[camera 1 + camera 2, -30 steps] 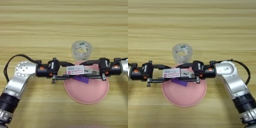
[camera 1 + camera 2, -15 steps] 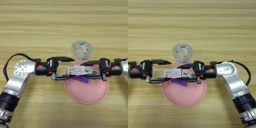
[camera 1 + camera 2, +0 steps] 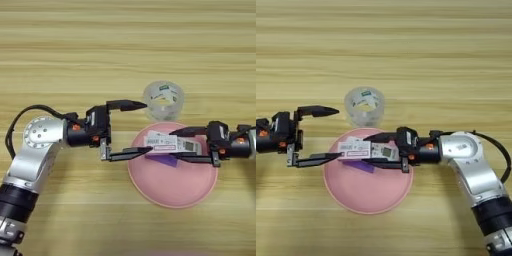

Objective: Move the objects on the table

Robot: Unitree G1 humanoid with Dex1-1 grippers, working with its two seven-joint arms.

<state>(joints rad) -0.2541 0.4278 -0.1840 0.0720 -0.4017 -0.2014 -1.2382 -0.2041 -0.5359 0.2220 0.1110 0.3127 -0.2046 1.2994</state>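
Observation:
My right gripper is holding the white block with the purple rectangle (image 3: pixel 163 160) under it. My left gripper should move away, and my right gripper should put the block on the plate's clear near side (image 3: pixel 174 187).
A white block with a pink-red label (image 3: pixel 170 142) hangs over the round pink plate (image 3: pixel 175 192), level, with my right gripper (image 3: pixel 374 150) shut on its right half. A flat purple rectangle (image 3: pixel 168 160) lies just under the block, on the plate. My left gripper (image 3: pixel 145 128) is open wide at the plate's left rim. Its lower fingertip reaches the block's left end; its upper finger points at the clear tape roll (image 3: pixel 163 100), which stands just behind the plate.
The light wooden table (image 3: pixel 125 45) stretches bare behind the tape roll. My left arm's silver elbow (image 3: pixel 42 137) sits at the left, and the right arm's elbow (image 3: pixel 463 150) at the right.
My left gripper has opened and let go of the block's left end, drawing back a little to the left. The right gripper still holds the block over the plate.

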